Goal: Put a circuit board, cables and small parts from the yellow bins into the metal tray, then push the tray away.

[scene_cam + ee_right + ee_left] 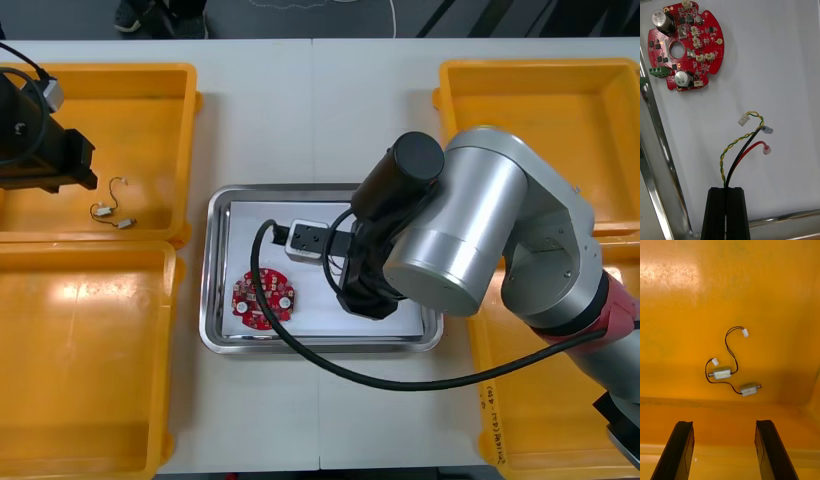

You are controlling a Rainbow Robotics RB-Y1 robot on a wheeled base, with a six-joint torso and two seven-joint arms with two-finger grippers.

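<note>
The other part has its thin black wire curled closely around the small metal part (104, 211), so it should come along hanging when I lift the small metal part.
The metal tray (222, 300), white inside, sits mid-table with a round red circuit board (263, 298) lying in its near-left part. My right gripper (366, 296) hangs low over the tray's right half. In the right wrist view it is shut (726, 210) on a red and yellow cable (752, 134), whose free ends hang in the air above the tray. My left gripper (724, 453) is open above the far-left yellow bin (150, 100), short of two small metal parts (721, 373), each with its own thin black wires and white plug. The same parts (112, 212) lie near that bin's front wall.
The near-left bin (80, 350) and the near-right bin look bare. My right arm's black hose (300, 345) loops over the tray's near rim. The tray's rim (658, 150) runs close beside the right fingers.
</note>
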